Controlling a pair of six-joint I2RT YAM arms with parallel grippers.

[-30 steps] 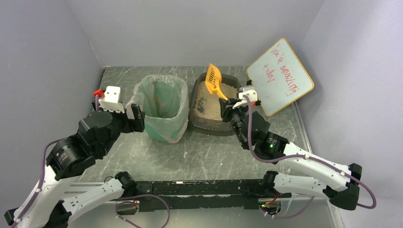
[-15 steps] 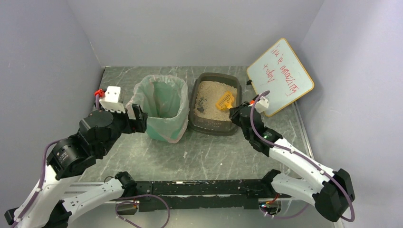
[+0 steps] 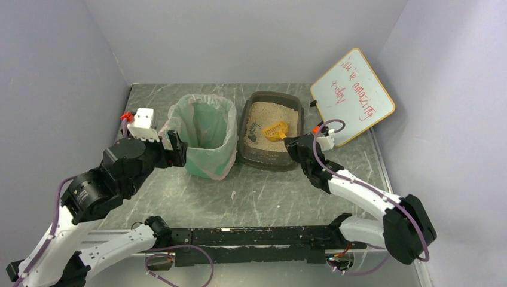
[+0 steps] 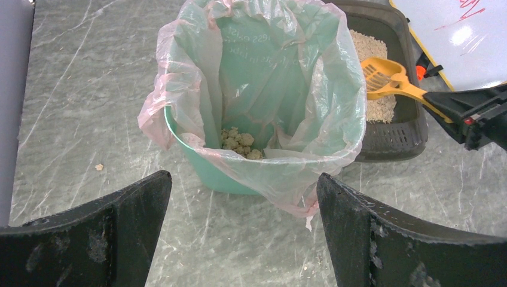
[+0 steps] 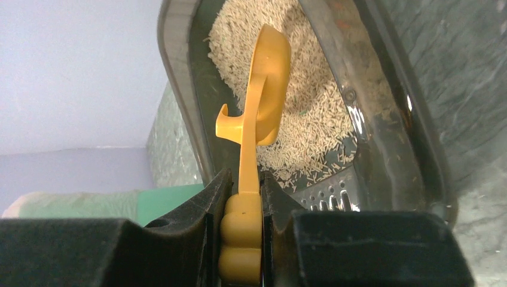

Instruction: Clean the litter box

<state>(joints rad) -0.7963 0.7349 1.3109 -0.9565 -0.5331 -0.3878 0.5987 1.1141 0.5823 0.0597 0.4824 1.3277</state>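
The orange scoop's empty head (image 3: 275,130) is above the beige litter (image 3: 262,123), so the robot's right gripper should go on bringing the scoop down until it rests there and then let go of the scoop's handle.
The dark grey litter box (image 3: 249,110) with beige litter sits right of the green bin (image 3: 203,140). It also shows in the left wrist view (image 4: 412,107) and the right wrist view (image 5: 179,89). My right gripper (image 3: 291,143) is shut on the handle of the orange scoop (image 3: 276,129), whose head hovers above the litter (image 5: 272,72). The gripper shows shut in the right wrist view (image 5: 245,191). My left gripper (image 3: 173,148) is open and empty, just left of the bin's front; in its wrist view (image 4: 242,197) the bin (image 4: 209,167) lies ahead with clumps at the bottom.
The bin's clear bag liner (image 4: 335,89) drapes over its rim. A whiteboard (image 3: 353,95) with red writing leans at the back right, close to the right arm. A small crumb (image 4: 99,167) lies on the table left of the bin. Walls enclose three sides.
My right gripper has swung the scoop down from above the litter box's far edge to just over the litter, then drawn it left and lower. The left arm has barely moved.
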